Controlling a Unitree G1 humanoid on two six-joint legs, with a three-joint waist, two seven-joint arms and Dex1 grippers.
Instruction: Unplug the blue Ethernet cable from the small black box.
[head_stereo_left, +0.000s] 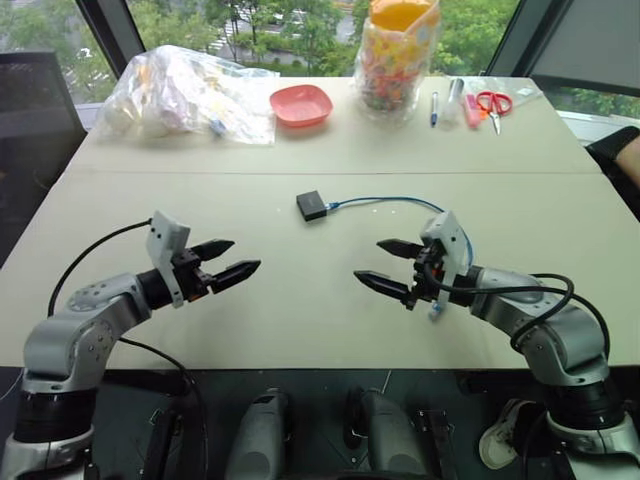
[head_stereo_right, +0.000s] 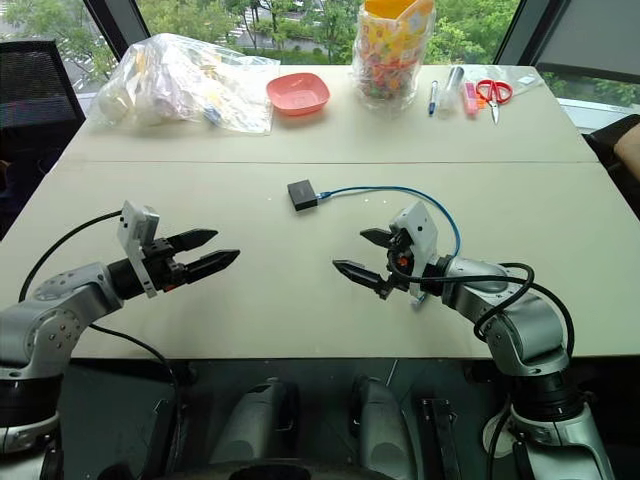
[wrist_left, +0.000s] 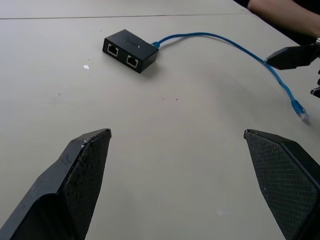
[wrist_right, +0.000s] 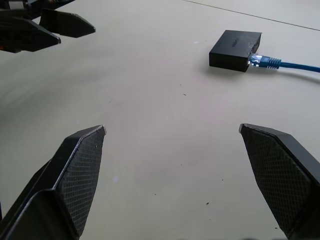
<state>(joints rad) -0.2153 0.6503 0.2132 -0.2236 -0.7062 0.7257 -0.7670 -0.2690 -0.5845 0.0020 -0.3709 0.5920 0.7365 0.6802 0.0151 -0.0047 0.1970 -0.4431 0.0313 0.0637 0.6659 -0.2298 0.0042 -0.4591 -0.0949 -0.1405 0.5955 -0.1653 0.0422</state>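
Observation:
The blue Ethernet cable runs in a loose curve from its seated plug (head_stereo_left: 333, 206), so the cable's plugged end will come up along with the small black box (head_stereo_left: 311, 205) when the robot lifts.
The small black box (head_stereo_left: 311, 206) lies flat near the middle of the beige table, with two empty ports on one edge (wrist_left: 130, 50). The blue Ethernet cable (head_stereo_left: 385, 201) is plugged into its other edge (wrist_right: 260, 61) and curves right, passing behind my right gripper; its free plug (wrist_left: 299, 110) rests on the table. My left gripper (head_stereo_left: 225, 260) hovers open, nearer than the box and to its left. My right gripper (head_stereo_left: 390, 265) hovers open, nearer than the box and to its right. Both grippers are empty and point toward each other.
At the table's far edge sit a clear plastic bag (head_stereo_left: 185, 95), a pink bowl (head_stereo_left: 301, 104), a jar of colourful items (head_stereo_left: 397, 60), pens (head_stereo_left: 434, 106) and red scissors (head_stereo_left: 493, 104). A person's arm (wrist_left: 285, 12) rests at the table's right side.

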